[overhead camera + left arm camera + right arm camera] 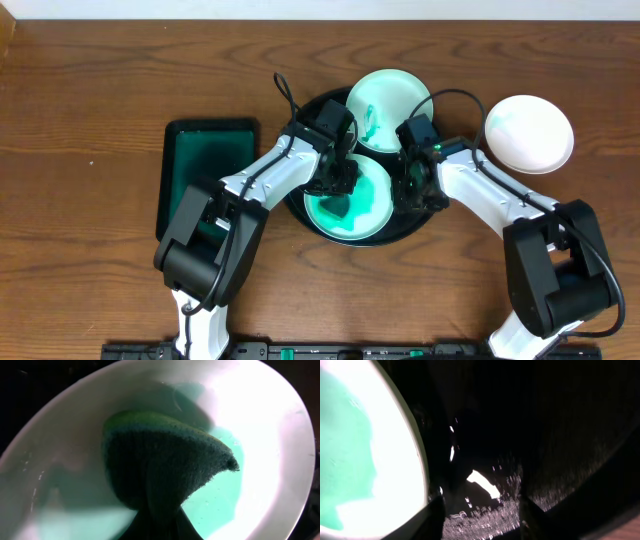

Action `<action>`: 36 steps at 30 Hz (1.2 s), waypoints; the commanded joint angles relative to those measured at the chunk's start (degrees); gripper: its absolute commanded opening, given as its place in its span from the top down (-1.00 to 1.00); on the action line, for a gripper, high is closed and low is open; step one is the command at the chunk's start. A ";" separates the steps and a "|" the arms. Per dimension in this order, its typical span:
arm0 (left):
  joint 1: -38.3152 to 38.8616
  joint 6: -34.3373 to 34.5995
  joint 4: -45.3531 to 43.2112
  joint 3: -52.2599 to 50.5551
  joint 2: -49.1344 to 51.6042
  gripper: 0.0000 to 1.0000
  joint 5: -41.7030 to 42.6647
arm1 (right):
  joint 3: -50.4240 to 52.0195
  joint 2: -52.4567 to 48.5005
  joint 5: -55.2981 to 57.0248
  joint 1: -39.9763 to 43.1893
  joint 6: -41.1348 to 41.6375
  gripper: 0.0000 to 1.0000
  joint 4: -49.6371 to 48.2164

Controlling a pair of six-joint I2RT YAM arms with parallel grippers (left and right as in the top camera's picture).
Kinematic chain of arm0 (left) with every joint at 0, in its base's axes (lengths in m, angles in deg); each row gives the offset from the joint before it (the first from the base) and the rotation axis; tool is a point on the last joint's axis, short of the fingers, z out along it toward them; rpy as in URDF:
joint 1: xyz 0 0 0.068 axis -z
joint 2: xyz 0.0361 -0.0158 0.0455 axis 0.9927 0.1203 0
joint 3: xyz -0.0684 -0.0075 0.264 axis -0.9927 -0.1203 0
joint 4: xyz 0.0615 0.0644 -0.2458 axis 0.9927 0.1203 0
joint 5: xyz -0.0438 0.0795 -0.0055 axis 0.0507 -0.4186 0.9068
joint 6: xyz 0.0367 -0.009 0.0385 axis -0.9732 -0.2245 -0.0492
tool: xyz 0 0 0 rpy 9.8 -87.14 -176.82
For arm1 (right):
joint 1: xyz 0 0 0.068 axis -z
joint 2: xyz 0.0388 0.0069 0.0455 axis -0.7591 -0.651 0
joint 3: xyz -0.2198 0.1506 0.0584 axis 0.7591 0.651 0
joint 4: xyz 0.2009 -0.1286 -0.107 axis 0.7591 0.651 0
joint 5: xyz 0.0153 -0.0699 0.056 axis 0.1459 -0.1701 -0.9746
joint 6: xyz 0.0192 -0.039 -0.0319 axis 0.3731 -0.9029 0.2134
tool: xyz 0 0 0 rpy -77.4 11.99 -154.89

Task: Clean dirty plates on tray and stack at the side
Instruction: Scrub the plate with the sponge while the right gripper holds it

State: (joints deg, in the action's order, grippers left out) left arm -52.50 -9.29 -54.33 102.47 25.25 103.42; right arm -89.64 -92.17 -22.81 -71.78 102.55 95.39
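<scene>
My right gripper's open fingers are on both sides of the black tray's bottom (482,482) next to the front plate. Next, I move them over the plate's rim (421,460) and pinch it before I lift.
The round black tray (300,205) holds two plates. The front plate (372,215) has a wet green wash across its centre. The back plate (400,92) has green smears. My left gripper (340,180) is shut on a green-and-dark sponge (165,460) and presses it onto the front plate (270,425). My right gripper (412,185) is open, low over the tray's right side next to the front plate's rim (395,460). Its fingers (482,515) straddle bare tray floor (560,435) and hold nothing. A third, plain white plate (528,132) lies on the table to the right.
A dark green rectangular tray (205,170) lies on the wooden table (90,110) left of the black tray. My two arms cross over the black tray's sides.
</scene>
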 commanded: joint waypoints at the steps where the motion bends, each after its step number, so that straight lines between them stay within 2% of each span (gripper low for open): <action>1: 2.97 -0.68 0.24 -2.16 4.39 0.86 8.59 | -2.69 0.04 -7.39 -0.59 0.04 0.10 -0.94; 7: 2.97 -0.66 0.24 -2.16 4.39 0.86 8.59 | -7.58 0.48 -7.21 0.68 -0.72 0.05 5.22; 10: 2.97 -0.68 0.26 -2.19 4.39 0.86 8.59 | -8.70 0.48 -7.19 0.70 -0.96 0.03 6.01; 13: 2.97 -0.66 0.24 -2.19 4.39 0.86 8.59 | -8.79 0.46 -7.21 0.70 -0.90 -0.06 5.60; 16: 2.97 -0.68 0.24 -2.16 4.39 0.86 8.59 | -8.46 -0.11 -6.97 0.72 -0.90 0.07 4.87; 25: 2.97 -0.66 0.52 -2.19 4.39 0.86 8.61 | -7.58 -8.44 -5.31 0.70 -0.63 0.15 1.84; 26: 2.97 -0.68 0.50 -2.16 4.39 0.86 8.59 | -7.58 -10.43 -5.53 0.70 -0.44 0.28 1.09; 28: 2.97 -0.68 0.50 -2.16 4.39 0.87 8.59 | -7.58 -11.98 -5.53 0.52 -0.13 0.77 0.70; 29: 2.97 -0.68 0.50 -2.16 4.39 0.86 8.57 | -7.58 -12.48 -5.53 0.48 -0.04 0.94 0.61; 36: 2.97 -0.68 0.50 -2.16 4.39 0.86 8.57 | -7.91 -9.81 -5.53 0.61 -1.36 0.72 2.01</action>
State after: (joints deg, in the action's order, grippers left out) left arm -51.10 -9.24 -55.27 102.47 26.10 109.78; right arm -99.17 -100.69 -31.08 -71.16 102.09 96.31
